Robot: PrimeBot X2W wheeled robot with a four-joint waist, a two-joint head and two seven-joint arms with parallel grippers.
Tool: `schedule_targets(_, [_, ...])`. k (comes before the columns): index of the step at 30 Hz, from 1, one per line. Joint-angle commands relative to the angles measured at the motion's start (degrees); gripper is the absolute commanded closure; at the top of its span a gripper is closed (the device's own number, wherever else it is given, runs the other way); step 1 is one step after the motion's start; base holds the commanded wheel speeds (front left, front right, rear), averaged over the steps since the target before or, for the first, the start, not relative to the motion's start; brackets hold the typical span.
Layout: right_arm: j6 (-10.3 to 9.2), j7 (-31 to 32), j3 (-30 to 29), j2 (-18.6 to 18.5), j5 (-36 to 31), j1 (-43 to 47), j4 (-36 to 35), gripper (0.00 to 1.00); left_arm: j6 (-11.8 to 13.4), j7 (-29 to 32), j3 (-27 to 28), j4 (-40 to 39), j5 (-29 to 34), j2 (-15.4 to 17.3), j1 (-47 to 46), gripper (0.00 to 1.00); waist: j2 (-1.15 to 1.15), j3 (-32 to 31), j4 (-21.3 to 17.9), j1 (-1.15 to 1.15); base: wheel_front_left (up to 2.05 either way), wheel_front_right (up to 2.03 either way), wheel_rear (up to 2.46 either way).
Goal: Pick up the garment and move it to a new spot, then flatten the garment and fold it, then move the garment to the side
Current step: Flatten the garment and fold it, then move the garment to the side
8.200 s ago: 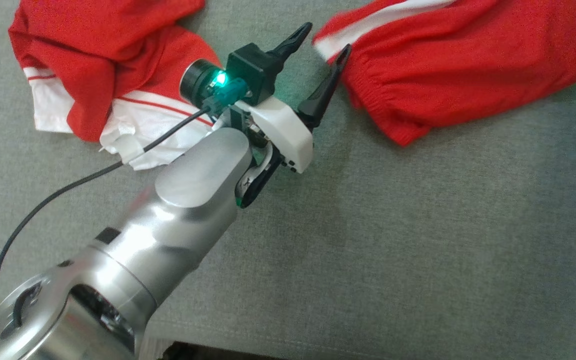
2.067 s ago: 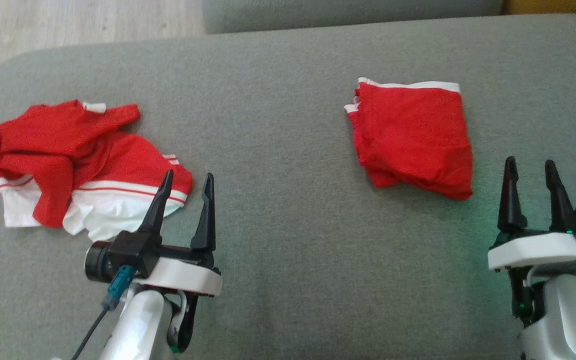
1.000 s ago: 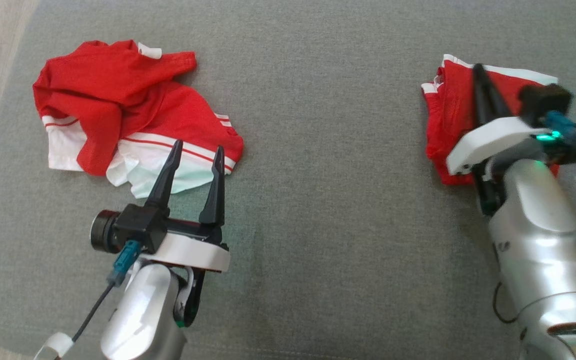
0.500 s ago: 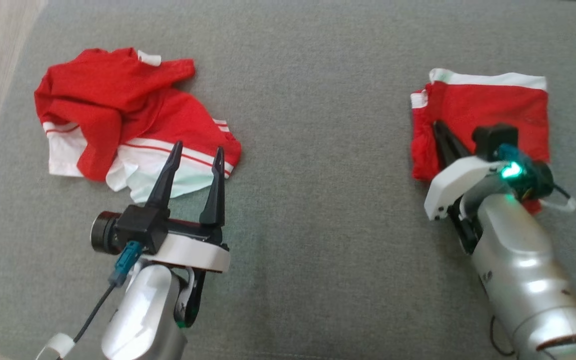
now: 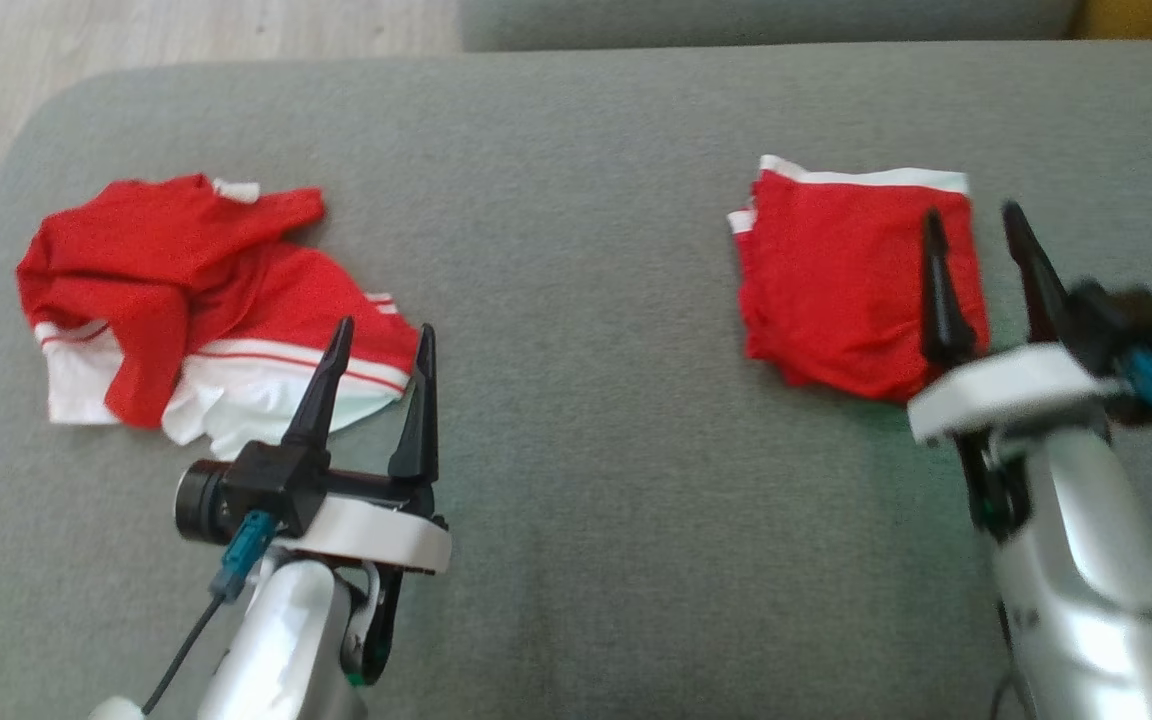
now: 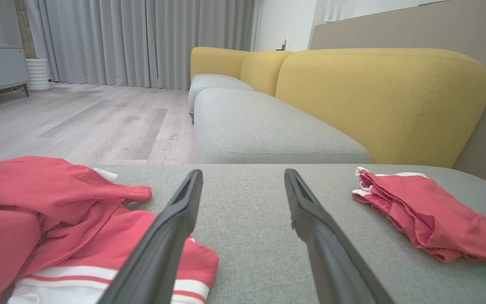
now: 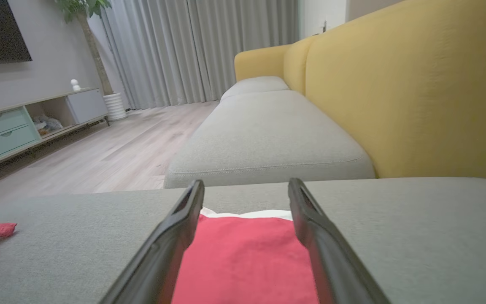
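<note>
My gripper will pull the folded red garment (image 5: 866, 282) aside by its edge. The garment will come along whole and stay folded, because the stacked layers (image 5: 743, 223) lie close together.
A folded red garment (image 5: 851, 280) with a white hem lies on the right of the grey cushion (image 5: 576, 250); it also appears as a folded red garment (image 6: 428, 215) in the left wrist view and a folded red garment (image 7: 243, 253) in the right wrist view. My right gripper (image 5: 971, 220) hangs open over its near right edge, gripping nothing. A crumpled red and white garment (image 5: 186, 300) lies at the left. Just at its near right corner my left gripper (image 5: 383, 335) stands open and empty.
The cushion's left edge curves off to a wooden floor (image 5: 186, 35). A second grey seat (image 6: 260, 126) and a yellow sofa back (image 6: 382, 97) lie beyond. A media cabinet (image 7: 28, 122) stands across the room.
My right gripper has let go of the folded garment, opened and moved up and to the right. The garment lies flat. The head camera has tilted up. The left arm rose a little and shifted.
</note>
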Motion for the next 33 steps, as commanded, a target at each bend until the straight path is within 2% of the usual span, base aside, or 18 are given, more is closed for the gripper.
schedule_targets(1, [-0.05,-0.52,0.49,0.59,-0.19,1.76,-3.88,0.0,0.08,-0.3,2.3,-1.67,0.25,0.34,-0.86,0.0,0.0,-0.97,-1.24,0.0,0.0,0.0,0.0])
schedule_targets(5, [-0.05,-0.53,-0.75,0.59,0.19,7.42,-9.64,0.0,0.06,-0.3,2.88,-1.57,0.53,0.35,0.36,0.0,0.0,-1.83,-2.68,0.0,0.0,0.0,0.0])
schedule_targets(12, [-0.05,-0.53,-0.22,0.59,0.62,13.69,-11.7,0.0,-0.23,-0.3,3.8,-1.34,0.65,0.34,2.26,0.0,0.0,-2.65,-3.89,0.0,0.0,0.0,0.0])
schedule_targets(17, [-0.05,-0.53,-0.04,0.59,1.35,14.83,-12.24,0.0,-0.38,-0.3,3.98,-1.32,0.66,0.33,2.33,0.0,0.0,-2.57,-3.96,0.0,0.0,0.0,0.0])
schedule_targets(23, [-0.05,-0.35,-1.23,0.59,0.31,12.61,-12.39,0.0,-0.72,-0.3,3.36,-1.73,0.78,0.32,0.92,0.0,0.0,-0.7,-2.7,0.0,0.0,0.0,0.0])
schedule_targets(27, [-0.05,2.45,-3.55,0.59,-0.68,8.74,-10.74,0.0,-0.75,-0.3,2.97,-2.04,0.97,0.31,-0.16,0.0,0.0,1.75,-1.32,0.0,0.0,0.0,0.0])
schedule_targets(33, [-0.05,9.29,-8.81,0.59,-2.11,0.7,-2.39,0.0,-0.96,-0.3,2.27,-1.83,1.17,0.31,-1.59,0.0,0.0,5.14,1.05,0.0,0.0,0.0,0.0])
